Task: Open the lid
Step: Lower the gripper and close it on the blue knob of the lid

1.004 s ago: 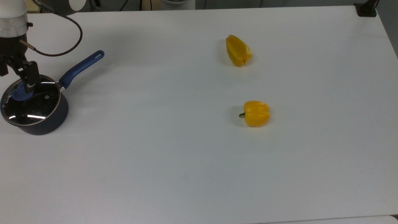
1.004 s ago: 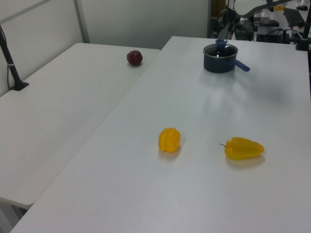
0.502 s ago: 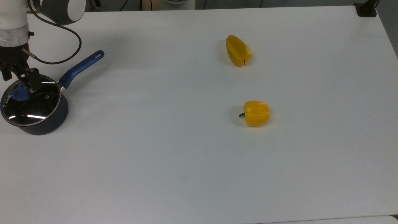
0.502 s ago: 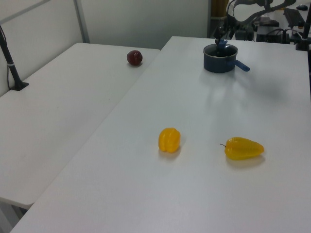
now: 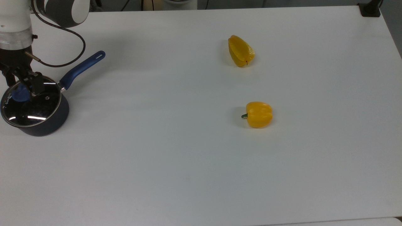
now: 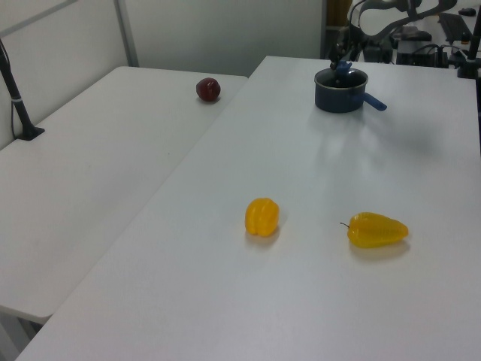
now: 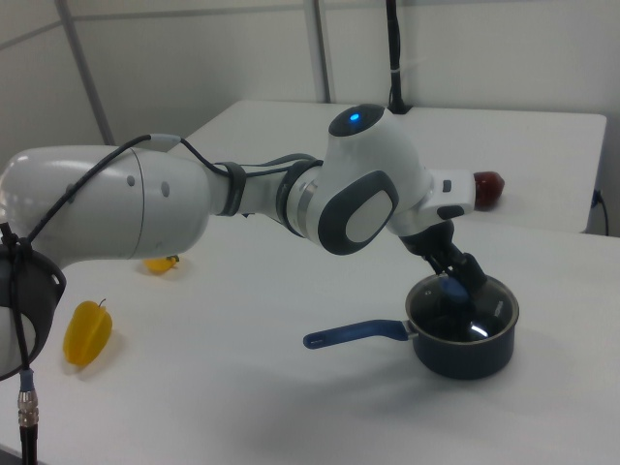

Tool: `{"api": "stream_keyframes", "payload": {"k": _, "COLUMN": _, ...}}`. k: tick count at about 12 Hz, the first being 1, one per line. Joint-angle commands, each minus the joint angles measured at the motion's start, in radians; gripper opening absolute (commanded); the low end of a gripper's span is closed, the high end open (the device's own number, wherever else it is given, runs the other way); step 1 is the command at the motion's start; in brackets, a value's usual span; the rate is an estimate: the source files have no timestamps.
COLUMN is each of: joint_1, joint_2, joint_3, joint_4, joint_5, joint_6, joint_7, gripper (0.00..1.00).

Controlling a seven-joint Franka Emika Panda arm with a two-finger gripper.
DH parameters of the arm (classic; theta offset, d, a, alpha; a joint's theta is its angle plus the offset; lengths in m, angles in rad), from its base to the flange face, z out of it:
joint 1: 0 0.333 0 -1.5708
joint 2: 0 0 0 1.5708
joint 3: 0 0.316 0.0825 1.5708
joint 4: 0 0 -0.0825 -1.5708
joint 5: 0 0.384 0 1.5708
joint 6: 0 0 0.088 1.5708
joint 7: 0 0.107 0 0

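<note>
The lid point(image 6: 340, 78) will come straight off and leave the dark saucepan behind when the robot's gripper lifts, because the blue knob stands in the middle of the lid above a plain round rim.
The lid point(image 5: 34, 108) is a clear glass disc with a metal rim, lying flat on the dark saucepan point(image 5: 47, 125) at the top view's left edge. Its blue knob point(image 5: 19, 93) sits between the two black fingers of my gripper point(image 5: 22, 86), which is open and straddles it from above. One finger point(image 5: 38, 85) stands on the top view's right of the knob, the other near the pan's far rim. In the right view the gripper point(image 7: 461, 274) reaches down onto the lid point(image 7: 481, 315) and knob point(image 7: 450, 287). The left view shows the pan point(image 6: 342, 94) far back.
The pan's blue handle point(image 5: 82, 67) points up-right in the top view. Two yellow peppers point(image 5: 240, 51) point(image 5: 258, 114) lie mid-table, far from the pan. A dark red fruit point(image 6: 208, 89) sits on the neighbouring table. A cable point(image 5: 70, 59) loops from the wrist.
The gripper has come down over the lid, and its fingers now sit lower on either side of the blue knob. Lid and pan have not moved.
</note>
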Motion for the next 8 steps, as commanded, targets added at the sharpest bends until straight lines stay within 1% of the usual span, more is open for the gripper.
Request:
{"api": "stream_keyframes", "payload": {"k": 1, "joint_1": 0.001, "joint_2": -0.004, "joint_3": 0.003, "joint_4": -0.022, "joint_5": 0.013, "joint_6": 0.033, "joint_7": 0.004, "gripper": 0.87}}
{"api": "stream_keyframes", "payload": {"k": 3, "joint_1": 0.000, "joint_2": -0.004, "joint_3": 0.003, "joint_4": -0.028, "joint_5": 0.013, "joint_6": 0.033, "joint_7": 0.003, "gripper": 0.75}}
{"api": "stream_keyframes", "payload": {"k": 4, "joint_1": 0.000, "joint_2": -0.005, "joint_3": 0.002, "joint_4": -0.028, "joint_5": 0.013, "joint_6": 0.033, "joint_7": 0.003, "gripper": 0.70}}
{"api": "stream_keyframes", "payload": {"k": 7, "joint_1": -0.006, "joint_2": -0.013, "joint_3": 0.003, "joint_4": -0.025, "joint_5": 0.016, "joint_6": 0.029, "joint_7": 0.006, "gripper": 0.68}}
{"api": "stream_keyframes", "payload": {"k": 8, "joint_1": -0.006, "joint_2": -0.016, "joint_3": 0.003, "joint_4": -0.027, "joint_5": 0.034, "joint_6": 0.027, "joint_7": 0.006, "gripper": 0.68}}
